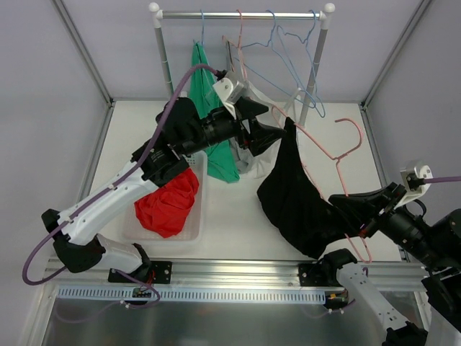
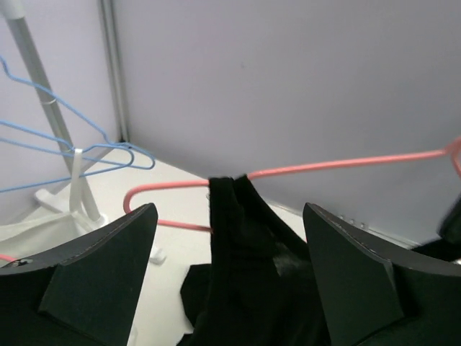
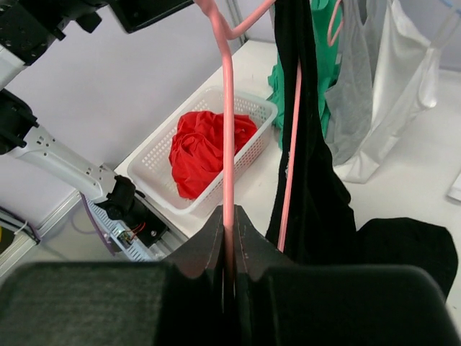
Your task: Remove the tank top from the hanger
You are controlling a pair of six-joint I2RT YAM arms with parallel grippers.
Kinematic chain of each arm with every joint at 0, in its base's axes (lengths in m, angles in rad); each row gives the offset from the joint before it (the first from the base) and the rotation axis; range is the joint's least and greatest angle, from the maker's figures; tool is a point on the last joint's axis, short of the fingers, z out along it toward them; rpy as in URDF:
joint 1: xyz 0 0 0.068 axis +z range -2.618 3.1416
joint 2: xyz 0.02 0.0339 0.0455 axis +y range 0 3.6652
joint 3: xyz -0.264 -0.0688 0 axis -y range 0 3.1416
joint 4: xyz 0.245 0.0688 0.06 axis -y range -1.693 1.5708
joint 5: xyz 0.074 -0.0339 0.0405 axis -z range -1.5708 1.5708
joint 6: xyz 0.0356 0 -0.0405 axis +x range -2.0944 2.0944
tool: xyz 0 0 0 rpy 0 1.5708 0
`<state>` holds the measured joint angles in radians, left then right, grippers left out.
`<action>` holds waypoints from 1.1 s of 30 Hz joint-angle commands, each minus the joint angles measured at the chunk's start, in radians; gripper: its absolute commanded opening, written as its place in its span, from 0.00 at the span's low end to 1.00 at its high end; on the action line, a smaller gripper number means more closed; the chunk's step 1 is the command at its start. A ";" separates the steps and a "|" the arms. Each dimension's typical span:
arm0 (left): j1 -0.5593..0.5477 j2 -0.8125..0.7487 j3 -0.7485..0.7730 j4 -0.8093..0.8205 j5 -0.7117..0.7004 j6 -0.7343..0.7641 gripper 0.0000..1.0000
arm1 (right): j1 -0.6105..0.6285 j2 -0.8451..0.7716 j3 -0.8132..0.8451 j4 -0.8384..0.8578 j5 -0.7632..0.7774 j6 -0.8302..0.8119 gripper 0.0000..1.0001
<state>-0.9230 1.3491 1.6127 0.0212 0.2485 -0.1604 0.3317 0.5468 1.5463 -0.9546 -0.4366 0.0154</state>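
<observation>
Next, my right gripper withdraws the hanger once I pinch the strap, since the tank top's strap loops over the pink hanger's arm at my open left gripper.
A black tank top hangs by one strap from a pink hanger held tilted over the table. My right gripper is shut on one of the hanger's shoulders; in the right wrist view the pink hanger runs up from my shut right gripper, with the black tank top draped beside it. My left gripper is open at the top strap. In the left wrist view the tank top hangs over the pink hanger between the spread fingers of my left gripper, untouched.
A clothes rack stands at the back with a green top, white and grey tops and empty blue hangers. A white basket holding a red garment sits at the left, under my left arm.
</observation>
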 commanded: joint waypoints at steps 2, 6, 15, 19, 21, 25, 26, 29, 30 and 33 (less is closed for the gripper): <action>-0.004 0.064 0.027 0.075 -0.080 0.052 0.78 | 0.006 0.019 -0.008 0.105 -0.074 0.024 0.00; -0.004 0.093 0.027 0.077 -0.081 0.041 0.68 | 0.004 0.028 -0.022 0.125 -0.077 0.020 0.00; -0.004 0.082 -0.026 0.085 -0.126 0.038 0.05 | 0.006 0.035 -0.040 0.143 -0.071 0.011 0.00; -0.004 0.039 -0.045 0.085 -0.222 0.030 0.00 | 0.006 0.035 -0.064 0.146 -0.074 -0.006 0.00; -0.004 0.012 -0.079 0.083 -0.383 0.018 0.00 | 0.006 0.033 -0.092 0.140 -0.106 -0.066 0.00; 0.000 -0.082 -0.148 0.065 -0.719 -0.010 0.00 | 0.006 0.021 -0.129 0.134 -0.250 -0.152 0.00; 0.009 -0.093 -0.157 0.054 -0.756 -0.013 0.00 | 0.004 0.016 -0.133 0.134 -0.298 -0.163 0.00; 0.035 -0.133 -0.187 0.007 -0.834 -0.031 0.00 | 0.006 -0.001 -0.138 0.137 -0.361 -0.202 0.00; 0.041 -0.140 -0.194 -0.010 -0.844 -0.040 0.00 | 0.006 -0.007 -0.138 0.140 -0.375 -0.219 0.00; 0.079 -0.176 -0.229 -0.073 -0.842 -0.086 0.00 | 0.007 -0.024 -0.137 0.165 -0.415 -0.227 0.00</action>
<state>-0.8940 1.2106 1.4158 -0.0200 -0.4511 -0.2024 0.3317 0.5591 1.3968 -0.8505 -0.7273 -0.1642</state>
